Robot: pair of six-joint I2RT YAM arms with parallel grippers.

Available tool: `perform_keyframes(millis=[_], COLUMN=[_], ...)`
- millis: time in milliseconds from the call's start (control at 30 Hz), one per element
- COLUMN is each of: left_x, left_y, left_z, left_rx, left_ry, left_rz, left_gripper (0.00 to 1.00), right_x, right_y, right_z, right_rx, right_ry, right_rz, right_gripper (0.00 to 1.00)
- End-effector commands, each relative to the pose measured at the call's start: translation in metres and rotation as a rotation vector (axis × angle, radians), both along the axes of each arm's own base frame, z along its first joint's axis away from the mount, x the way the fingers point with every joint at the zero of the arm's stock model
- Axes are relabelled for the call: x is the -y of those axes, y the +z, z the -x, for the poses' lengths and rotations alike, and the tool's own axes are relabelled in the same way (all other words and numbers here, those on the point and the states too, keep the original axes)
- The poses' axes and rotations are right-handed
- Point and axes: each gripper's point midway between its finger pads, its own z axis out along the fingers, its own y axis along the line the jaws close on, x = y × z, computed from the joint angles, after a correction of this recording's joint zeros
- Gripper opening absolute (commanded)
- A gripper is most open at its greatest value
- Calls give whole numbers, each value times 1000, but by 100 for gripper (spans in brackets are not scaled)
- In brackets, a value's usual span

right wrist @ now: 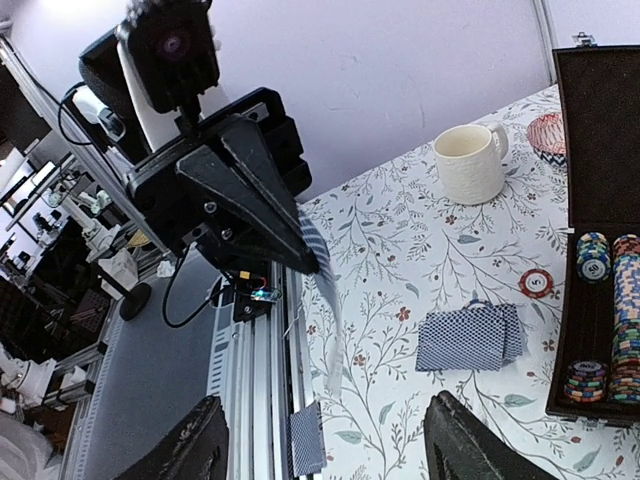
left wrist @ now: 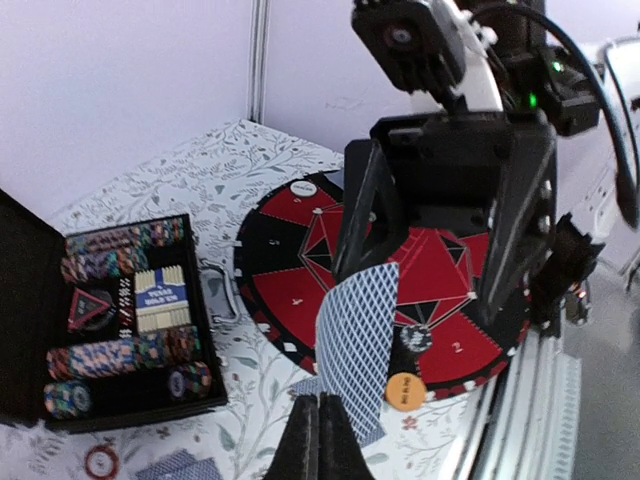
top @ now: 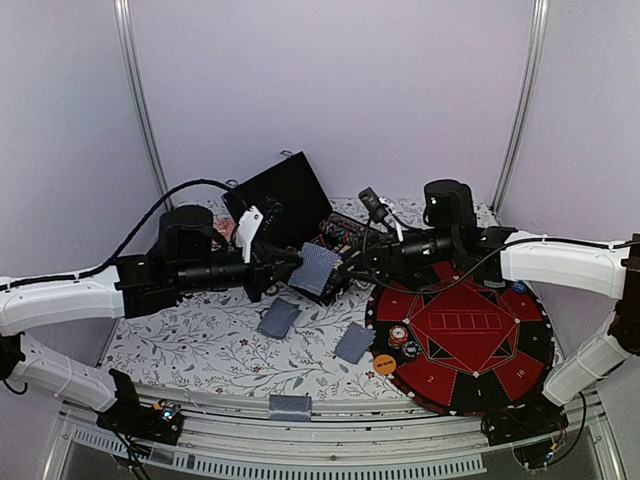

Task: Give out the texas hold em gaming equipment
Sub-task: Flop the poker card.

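Next, I move my right gripper back while my left gripper turns the card it is holding face up for the handover, because the card shows its blue back [top: 316,269].
My left gripper [left wrist: 320,408] is shut on a single blue-backed playing card [left wrist: 358,345], held upright above the table [top: 318,268]. Facing it, my right gripper [right wrist: 325,445] is open; its two fingers [left wrist: 366,215] stand on either side of the card's far end, and I cannot tell if they touch it. In the right wrist view the card shows edge-on [right wrist: 328,300]. Dealt cards lie on the cloth [top: 279,318] [top: 354,343], and one on the front rail [top: 290,407]. An orange button disc [top: 384,365] and chips [top: 400,336] lie at the red mat's [top: 480,325] left edge.
The open black case [left wrist: 25,300] with rows of chips [left wrist: 125,350] stands behind the grippers. A loose red chip [right wrist: 536,283] lies on the floral cloth. A cream cup [right wrist: 470,163] and a pink patterned dish [right wrist: 546,132] stand at the back left. A white disc [left wrist: 302,187] lies on the mat.
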Motion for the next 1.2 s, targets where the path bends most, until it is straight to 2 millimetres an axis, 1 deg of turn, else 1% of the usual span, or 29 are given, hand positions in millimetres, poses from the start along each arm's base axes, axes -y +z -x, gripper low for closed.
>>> perform_keyframes(millis=[0,33,67,100,167,200,233,267,333,367,433,467,500,533,567,633,767,833,1000,1100,1167], left_x=[-9,-11,-15,-18,-20,-20,-20,-19,-15,-14,-11,-8,-4,1,8,17,34,35,37,31,29], left_y=[21,27,36,43,49,48,50,51,49,56,52,52,54,56,54,56,57,62,74,83,87], left_z=[7,10,11,12,23,27,27,26,20,19,18,17,20,25,31,41,56,57,66,69,71], left_rx=[334,438,551,676,945,1082,1208,1316,1506,1601,1752,1792,1835,1872,1905,1963,2040,2052,2101,2123,2154], left_ry=[-14,-6,17,37,35,38,62,82,113,165,207,222,235,244,236,249,250,277,319,402,454], left_rz=[-91,-123,-147,-182,-278,-354,-427,-505,-703,-761,-888,-927,-928,-916,-907,-886,-856,-837,-752,-710,-698], left_gripper=[0,0,0,0,0,0,0,0,0,0,0,0,0,0,0,0,0,0,0,0,0], right_x=[35,42,47,51,57,60,62,65,69,71,69,67,66,63,60,55,42,36,14,3,0], right_y=[38,39,36,39,48,45,55,59,66,71,74,74,75,77,78,75,64,66,78,74,68], right_z=[-5,-9,-9,-8,-6,-11,-19,-28,-42,-47,-52,-53,-54,-54,-53,-55,-58,-54,-21,-10,-11], right_rx=[15,22,9,47,112,109,117,105,77,33,-20,-40,-72,-87,-104,-136,-210,-224,-201,-203,-212], right_ry=[56,33,13,13,14,-18,-59,-106,-172,-206,-230,-232,-236,-225,-210,-194,-147,-110,72,134,134], right_rz=[-43,-16,28,43,54,83,99,125,158,152,138,128,115,100,85,73,71,47,-28,-31,-23], right_gripper=[70,69,69,70,72,73,73,73,74,74,74,74,74,74,74,73,70,70,73,73,73])
